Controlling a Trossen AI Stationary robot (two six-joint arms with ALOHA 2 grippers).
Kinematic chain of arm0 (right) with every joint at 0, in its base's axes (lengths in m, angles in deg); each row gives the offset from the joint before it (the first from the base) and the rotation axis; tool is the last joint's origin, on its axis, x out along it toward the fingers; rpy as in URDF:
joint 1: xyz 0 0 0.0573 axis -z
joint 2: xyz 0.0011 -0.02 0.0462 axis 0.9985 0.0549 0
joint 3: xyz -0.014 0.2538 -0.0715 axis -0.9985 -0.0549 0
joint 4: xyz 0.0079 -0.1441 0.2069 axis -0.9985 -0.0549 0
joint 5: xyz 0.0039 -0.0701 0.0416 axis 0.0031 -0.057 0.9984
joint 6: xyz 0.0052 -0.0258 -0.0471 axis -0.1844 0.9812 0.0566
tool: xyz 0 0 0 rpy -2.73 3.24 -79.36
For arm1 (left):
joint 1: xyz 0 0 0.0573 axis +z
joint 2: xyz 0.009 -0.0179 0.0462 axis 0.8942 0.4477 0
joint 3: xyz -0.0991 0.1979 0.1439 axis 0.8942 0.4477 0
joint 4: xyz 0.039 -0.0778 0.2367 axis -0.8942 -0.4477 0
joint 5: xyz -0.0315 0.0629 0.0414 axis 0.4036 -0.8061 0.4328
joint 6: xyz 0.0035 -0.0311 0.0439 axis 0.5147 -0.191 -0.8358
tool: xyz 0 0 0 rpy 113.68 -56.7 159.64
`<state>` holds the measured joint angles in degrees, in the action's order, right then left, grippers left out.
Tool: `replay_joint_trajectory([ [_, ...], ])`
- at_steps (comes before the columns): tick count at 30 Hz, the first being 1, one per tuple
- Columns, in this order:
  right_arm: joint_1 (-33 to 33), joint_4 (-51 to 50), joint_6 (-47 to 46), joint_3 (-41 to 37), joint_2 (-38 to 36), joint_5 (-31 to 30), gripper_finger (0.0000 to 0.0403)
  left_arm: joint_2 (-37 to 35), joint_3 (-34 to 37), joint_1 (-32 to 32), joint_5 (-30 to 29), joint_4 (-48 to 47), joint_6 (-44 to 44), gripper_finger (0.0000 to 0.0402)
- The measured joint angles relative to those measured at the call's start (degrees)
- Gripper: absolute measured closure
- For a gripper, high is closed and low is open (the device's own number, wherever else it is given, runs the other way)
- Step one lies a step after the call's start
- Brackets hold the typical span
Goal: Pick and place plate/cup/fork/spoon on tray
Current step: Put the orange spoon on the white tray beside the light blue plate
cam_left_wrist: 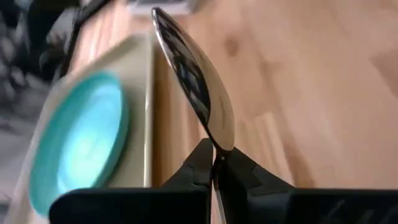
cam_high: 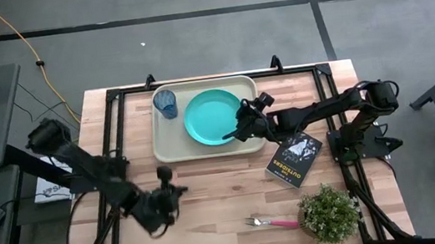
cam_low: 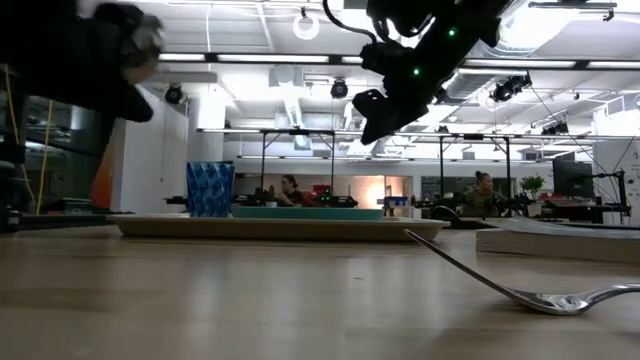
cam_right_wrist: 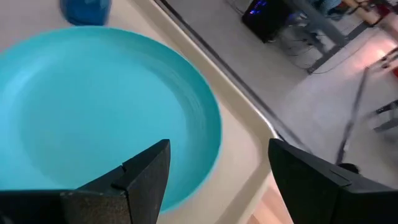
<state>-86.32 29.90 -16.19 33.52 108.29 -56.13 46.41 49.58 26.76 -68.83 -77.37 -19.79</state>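
Observation:
Next, my right gripper moves away from the plate and grabs the bowl (cam_left_wrist: pixel 198 81) for a handover, because my left gripper has the spoon's neck (cam_left_wrist: pixel 221 148) and the spoon's silver bowl sticks out.
The turquoise plate (cam_high: pixel 213 117) and the blue cup (cam_high: pixel 165 103) rest on the cream tray (cam_high: pixel 169 149) at the table's far middle. My right gripper (cam_high: pixel 235 130) hangs open and empty over the plate's right edge (cam_right_wrist: pixel 186 118); it also shows in the low view (cam_low: pixel 385 110). My left gripper (cam_high: pixel 164 180) is near the table's front left, shut on the spoon (cam_left_wrist: pixel 199 87). The fork (cam_high: pixel 269 222) with its pinkish-red handle lies flat on the table near the front edge; its metal end shows close up in the low view (cam_low: pixel 540 295). My left gripper pinches the spoon between its two fingers, at the narrow end of the bowl (cam_left_wrist: pixel 217 148) where the neck begins. The silver bowl sticks out ahead of the fingertips, lifted clear of the table. The fingers hide the handle.
A black book (cam_high: pixel 294 160) lies right of the tray. A potted plant (cam_high: pixel 328 213) stands at the front right, next to the fork's handle. Black frame rails run along the table's edges. People sit far off in the room behind the table.

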Motion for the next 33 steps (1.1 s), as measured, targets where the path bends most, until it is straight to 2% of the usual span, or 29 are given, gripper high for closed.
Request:
replay_joint_trajectory([
  [2,0.0,1.6,1.1,0.0,0.0,4.4,0.0139,3.9,-1.0,-2.7,-3.9,1.1,-4.0,0.0401],
  [3,0.1,2.8,2.8,0.0,0.0,8.8,0.0139,5.7,-1.5,-3.7,-6.6,1.0,-6.3,0.0401],
  [6,-0.3,8.7,9.5,0.0,0.2,28.9,0.0139,10.5,-2.9,-4.9,-14.5,1.0,-13.0,0.0401],
  [9,-2.2,16.4,14.4,0.0,1.3,47.0,0.0139,12.4,-3.3,-4.1,-18.3,0.9,-15.6,0.0401],
  [12,-5.1,25.0,16.1,0.0,3.1,55.7,0.0139,12.5,-3.4,-2.2,-20.3,-0.1,-15.9,0.0401],
  [15,-7.6,34.4,10.7,0.0,6.0,55.3,0.0139,12.5,-3.4,0.2,-29.6,-0.8,-19.9,0.0401],
  [18,-8.8,39.9,-1.9,0.0,8.2,50.7,0.0139,12.9,-3.4,2.6,-38.5,0.0,-30.8,0.0401],
  [20,-8.9,39.5,-11.1,0.0,9.1,48.4,0.0139,13.0,-3.4,4.0,-43.0,-0.1,-38.5,0.0401],
  [24,-8.4,39.5,-24.8,0.0,9.7,45.5,0.0139,13.3,-3.4,6.3,-43.2,-0.4,-52.2,0.0401],
  [27,-7.5,39.8,-28.1,0.0,9.7,46.2,0.0139,13.7,-3.4,7.8,-43.2,-0.8,-61.1,0.0401],
  [33,-6.5,41.0,-28.3,0.0,9.6,49.0,0.0139,13.7,-3.4,10.3,-43.2,-2.1,-63.7,0.0401],
])
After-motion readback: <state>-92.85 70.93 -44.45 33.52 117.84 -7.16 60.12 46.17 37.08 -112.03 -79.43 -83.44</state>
